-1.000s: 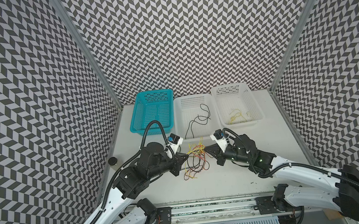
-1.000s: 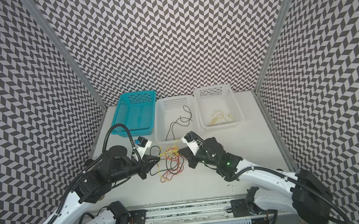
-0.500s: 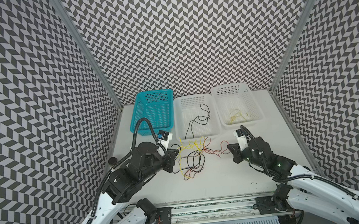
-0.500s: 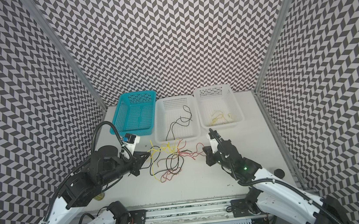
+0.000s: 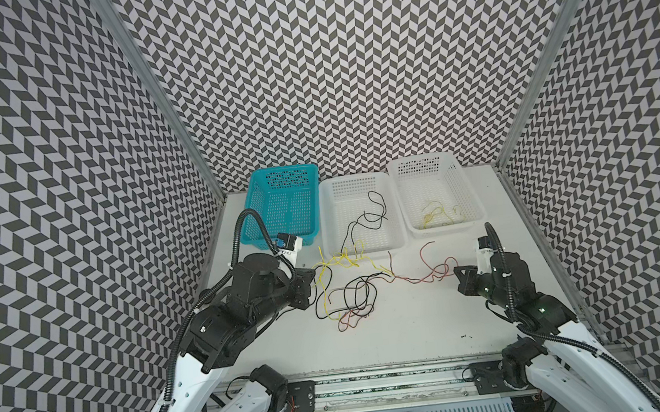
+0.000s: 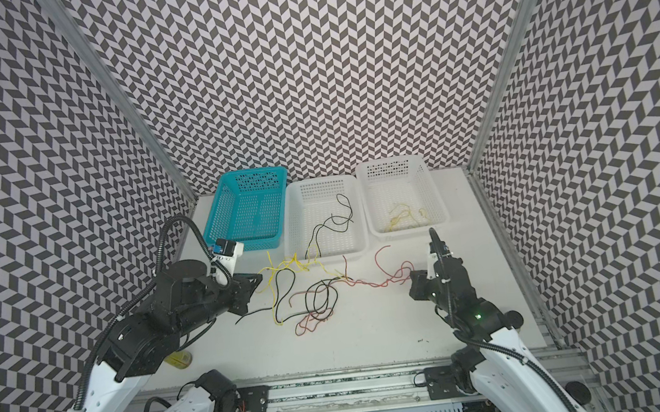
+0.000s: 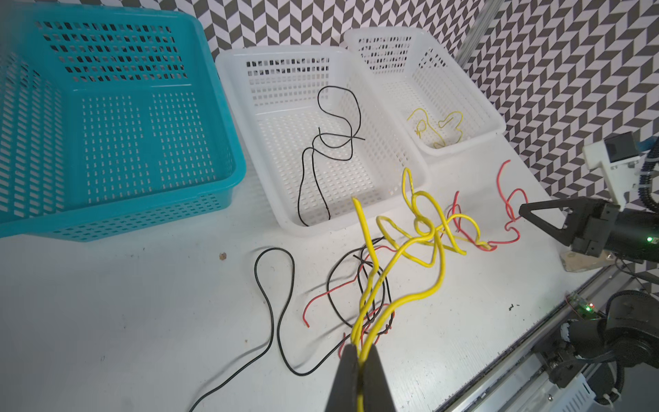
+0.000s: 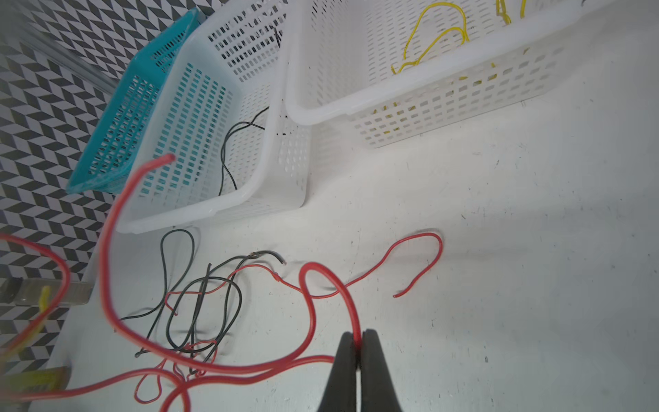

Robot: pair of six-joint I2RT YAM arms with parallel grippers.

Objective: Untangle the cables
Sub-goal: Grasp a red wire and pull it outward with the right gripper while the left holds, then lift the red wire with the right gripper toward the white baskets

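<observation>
The yellow cable's end [image 5: 389, 275] is against the red cable, so my left gripper should pull back while my right gripper lifts the red cable toward the teal basket [image 5: 281, 204].
The cables [image 5: 351, 301] lie as a loose tangle of black, red and yellow wires mid-table, also seen in the second top view [image 6: 315, 300]. My left gripper [image 5: 310, 278] is on the left of the tangle, shut on yellow cables [image 7: 420, 246] that rise from its tips [image 7: 360, 351]. On the right, my right gripper [image 5: 456, 271] is shut on a red cable [image 8: 313, 285] pinched between its tips [image 8: 358, 337]. This red strand [image 5: 427, 276] runs back to the tangle. Black loops [image 7: 274, 303] rest flat on the table.
Three baskets stand at the back: a teal basket [image 5: 281, 178], a white basket [image 5: 354, 178] holding a black cable [image 5: 367, 215], and a second white basket [image 5: 423, 159] holding yellow cables [image 5: 438, 214]. Patterned walls close both sides.
Both grippers have drawn apart, the left one leftward with yellow cables, the right one rightward with a red cable. The small bunch has spread out across the table.
</observation>
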